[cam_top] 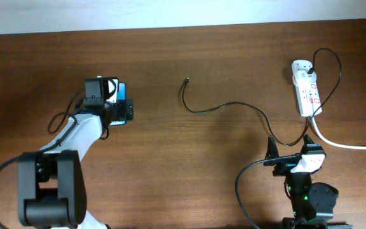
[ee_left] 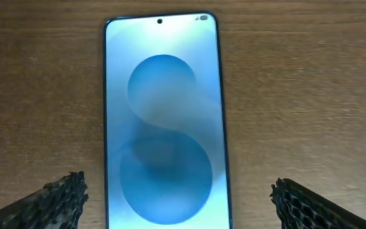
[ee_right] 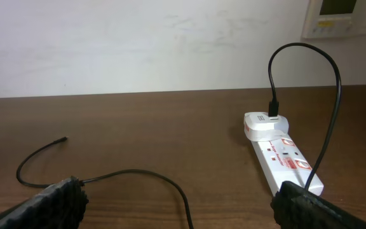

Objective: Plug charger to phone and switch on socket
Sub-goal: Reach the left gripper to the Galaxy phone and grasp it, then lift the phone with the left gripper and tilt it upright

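The phone (ee_left: 166, 127) lies lengthwise between my left gripper's open fingers. I go on lowering until the fingers are next to its long edges (ee_left: 227, 159), and then close them.
The phone (cam_top: 123, 95) lies flat on the brown table at the left, its blue screen up. In the left wrist view the phone (ee_left: 164, 121) lies lengthwise between my fingers. My left gripper (cam_top: 111, 105) (ee_left: 178, 194) is open over its near end, fingers apart on both sides and not touching it. The charger cable (cam_top: 224, 106) (ee_right: 138, 173) runs from its free tip (cam_top: 187, 80) (ee_right: 63, 138) across the table to a white plug in the socket (cam_top: 307, 89) (ee_right: 283, 158). My right gripper (cam_top: 290, 147) (ee_right: 180, 203) is open and empty, high over the cable's middle.
The socket's thick white cord (cam_top: 348, 145) runs off to the right edge. The table's far edge meets a white wall (ee_right: 138, 44), which carries a small white panel (ee_right: 342, 16). Bare brown wood lies between the phone and the cable tip.
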`<state>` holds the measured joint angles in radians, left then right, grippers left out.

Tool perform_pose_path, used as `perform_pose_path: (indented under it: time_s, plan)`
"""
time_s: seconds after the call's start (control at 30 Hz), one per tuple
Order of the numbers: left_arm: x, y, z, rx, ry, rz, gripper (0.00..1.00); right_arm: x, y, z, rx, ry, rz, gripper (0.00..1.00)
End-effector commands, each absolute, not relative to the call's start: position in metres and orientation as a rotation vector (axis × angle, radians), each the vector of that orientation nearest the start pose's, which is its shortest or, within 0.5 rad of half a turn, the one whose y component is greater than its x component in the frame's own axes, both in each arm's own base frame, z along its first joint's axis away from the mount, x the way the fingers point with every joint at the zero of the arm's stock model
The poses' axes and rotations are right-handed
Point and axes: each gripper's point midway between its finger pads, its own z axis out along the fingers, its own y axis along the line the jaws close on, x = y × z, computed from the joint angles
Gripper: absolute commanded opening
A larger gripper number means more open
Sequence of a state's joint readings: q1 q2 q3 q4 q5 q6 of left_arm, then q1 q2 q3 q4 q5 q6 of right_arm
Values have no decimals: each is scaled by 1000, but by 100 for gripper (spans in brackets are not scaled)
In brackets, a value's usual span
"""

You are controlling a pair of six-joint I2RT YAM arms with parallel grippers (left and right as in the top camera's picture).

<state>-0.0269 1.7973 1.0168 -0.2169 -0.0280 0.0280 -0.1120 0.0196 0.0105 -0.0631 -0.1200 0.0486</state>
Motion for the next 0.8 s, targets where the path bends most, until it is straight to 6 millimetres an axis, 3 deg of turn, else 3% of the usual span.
perform_pose_path:
  time_s: [0.0, 0.17, 0.4, 0.5, 0.67, 0.77]
  plan:
    - [450, -3, 30, 11, 2563, 52, 99, 246, -5, 156, 35, 1647, 55, 98]
    - [466, -2, 16, -8, 2583, 58, 99, 246, -5, 156, 36, 1647, 55, 98]
    - [457, 9, 3, -58, 2633, 137, 99, 246, -5, 156, 36, 1647, 55, 98]
    - [444, 4, -18, -48, 2711, 106, 100, 246, -5, 156, 35, 1647, 55, 98]
    - [429, 4, -26, -44, 2779, 109, 78, 246, -5, 156, 35, 1647, 55, 98]
    - [427, 4, -27, -43, 2791, 111, 77, 246, -5, 156, 35, 1647, 55, 98]
